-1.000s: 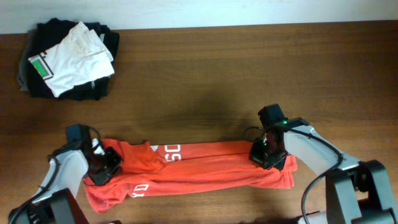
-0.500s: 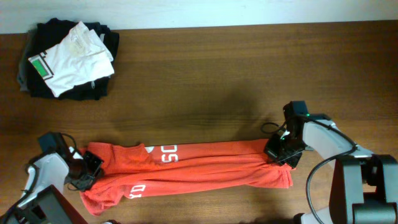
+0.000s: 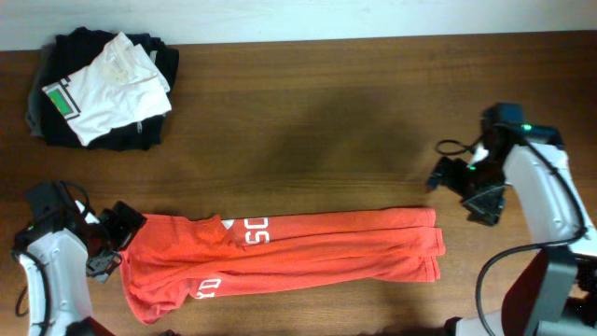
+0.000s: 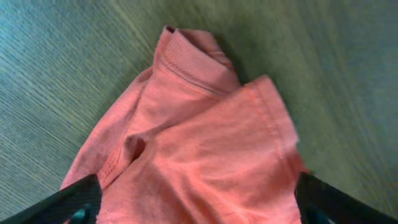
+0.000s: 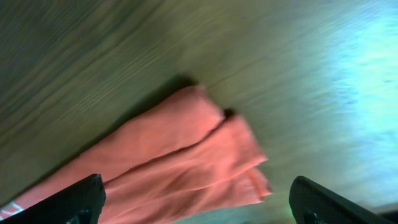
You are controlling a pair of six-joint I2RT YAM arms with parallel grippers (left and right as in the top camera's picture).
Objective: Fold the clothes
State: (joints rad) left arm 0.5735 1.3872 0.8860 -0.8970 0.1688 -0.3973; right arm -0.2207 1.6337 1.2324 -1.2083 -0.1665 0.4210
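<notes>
The orange-red T-shirt will bunch up into deep, hanging folds when the robot lifts it, because loose layers pucker at the sleeve end.
The clothes, an orange-red T-shirt, lie folded lengthwise in a long strip across the front of the table, with white lettering showing near the left part. My left gripper stands open at the shirt's left end, its fingers wide apart over a sleeve and the ribbed collar. My right gripper is open too. It hangs just off the shirt's right end, above bare wood. In the right wrist view the shirt's hem end lies flat ahead of the spread fingers. Neither gripper holds anything.
A pile of dark folded clothes with a white garment bearing a green patch on top sits at the back left corner. The wooden table runs bare behind the shirt. The front table edge lies close below the shirt.
Both grippers opened and let go of the shirt. The left arm drew away to the left, the right arm to the right and back. The shirt now lies about as long as before.
</notes>
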